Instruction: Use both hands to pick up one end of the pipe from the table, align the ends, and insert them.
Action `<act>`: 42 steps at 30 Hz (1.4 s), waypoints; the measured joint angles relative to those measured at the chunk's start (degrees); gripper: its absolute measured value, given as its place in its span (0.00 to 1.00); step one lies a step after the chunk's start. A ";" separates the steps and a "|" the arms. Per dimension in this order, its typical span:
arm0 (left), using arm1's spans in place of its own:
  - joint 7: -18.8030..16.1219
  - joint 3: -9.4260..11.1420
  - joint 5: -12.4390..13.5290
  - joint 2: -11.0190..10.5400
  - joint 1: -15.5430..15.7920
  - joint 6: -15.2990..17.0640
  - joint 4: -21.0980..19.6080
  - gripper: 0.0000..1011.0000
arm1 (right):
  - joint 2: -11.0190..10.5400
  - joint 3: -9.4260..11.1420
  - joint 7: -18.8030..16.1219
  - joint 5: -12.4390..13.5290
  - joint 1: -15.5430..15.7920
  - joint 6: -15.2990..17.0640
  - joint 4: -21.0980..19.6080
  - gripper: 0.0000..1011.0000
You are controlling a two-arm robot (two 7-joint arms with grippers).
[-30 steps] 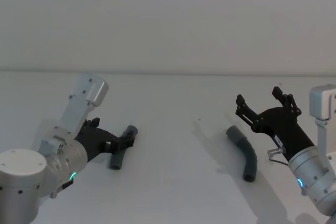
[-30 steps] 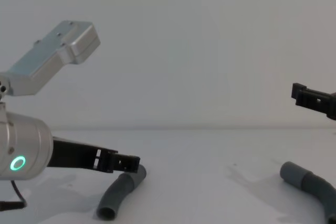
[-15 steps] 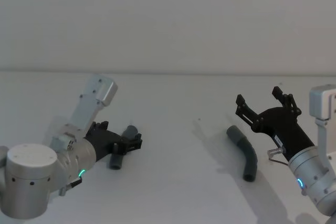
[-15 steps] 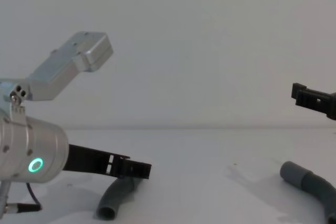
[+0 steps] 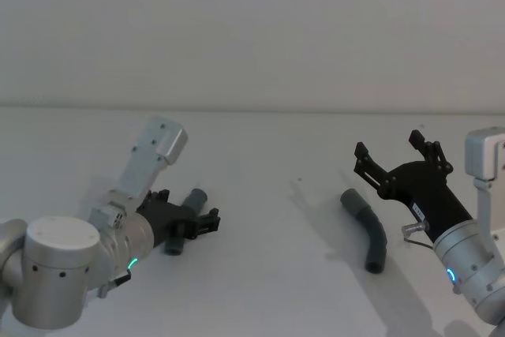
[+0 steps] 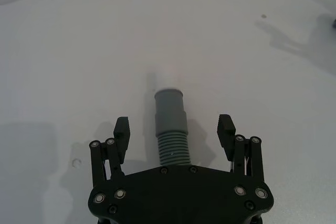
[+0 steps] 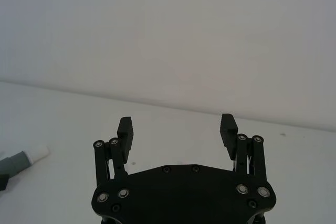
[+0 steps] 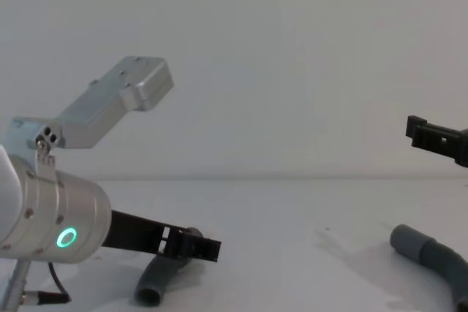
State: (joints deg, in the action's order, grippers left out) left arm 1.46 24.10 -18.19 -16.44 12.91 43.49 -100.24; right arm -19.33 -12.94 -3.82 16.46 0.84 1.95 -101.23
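Observation:
A narrow shadow runs beyond the collar's rim, so the robot should expect a white tip sticking out of the pipe piece when it lifts the pipe piece.
Two dark-grey bent pipe pieces lie apart on the white table. The left piece runs between the fingers of my left gripper, which is open and low over it. In the left wrist view its ribbed body and smooth collar sit between the spread jaws of that gripper, touching neither. The right piece lies free. My right gripper hangs open above and behind it, holding nothing. A grey pipe end with a white tip shows in the right wrist view.
A plain pale wall rises behind the table. The bare table between the two pieces has open room. One right finger juts in at the chest view's right edge.
My left arm has moved down and to the right, so its open fingers are now lower over the left piece. The right arm and both pipe pieces have stayed put.

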 joint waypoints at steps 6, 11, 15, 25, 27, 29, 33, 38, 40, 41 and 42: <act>-0.18 0.74 0.78 0.39 0.33 0.55 0.46 0.99 | 0.00 0.00 0.00 0.00 0.00 0.00 0.00 0.99; -0.12 1.55 1.47 0.49 0.78 0.58 0.92 0.99 | 0.00 0.00 0.00 0.00 0.00 0.00 0.00 0.99; 0.06 2.11 2.02 0.61 1.12 0.57 1.32 0.99 | 0.00 0.00 0.00 0.00 0.00 0.00 0.00 0.99; 0.24 2.56 2.70 1.40 1.39 0.51 2.37 0.99 | 0.00 0.00 0.00 0.00 0.00 0.00 0.00 0.99; 0.20 2.39 2.70 1.83 1.25 0.51 2.66 0.99 | 0.00 0.00 0.00 0.00 0.00 0.00 0.00 0.99; 0.14 2.29 2.70 2.04 1.18 0.51 2.77 0.99 | 0.00 0.00 0.00 0.00 0.00 0.00 0.00 0.99; 0.02 2.00 2.70 2.50 1.01 0.49 3.01 0.99 | 0.00 0.00 0.00 0.00 0.00 0.00 0.00 0.99; -0.08 1.81 2.66 2.95 0.84 0.48 3.25 0.92 | 0.00 0.00 0.00 0.00 0.00 0.00 0.00 0.99; -0.10 1.75 2.65 3.04 0.81 0.48 3.29 0.91 | 0.00 0.00 0.00 0.00 0.00 0.00 0.00 0.99; -0.13 1.70 2.64 3.15 0.77 0.48 3.34 0.90 | 0.00 0.00 0.00 0.00 0.00 0.00 0.00 0.99; -0.14 1.68 2.64 3.20 0.76 0.47 3.35 0.89 | 0.00 0.00 0.00 0.00 0.00 0.00 0.00 0.99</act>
State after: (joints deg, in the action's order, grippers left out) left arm 1.32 25.79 -15.55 -13.25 13.67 43.96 -96.88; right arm -19.33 -12.94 -3.83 16.47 0.84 1.95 -101.23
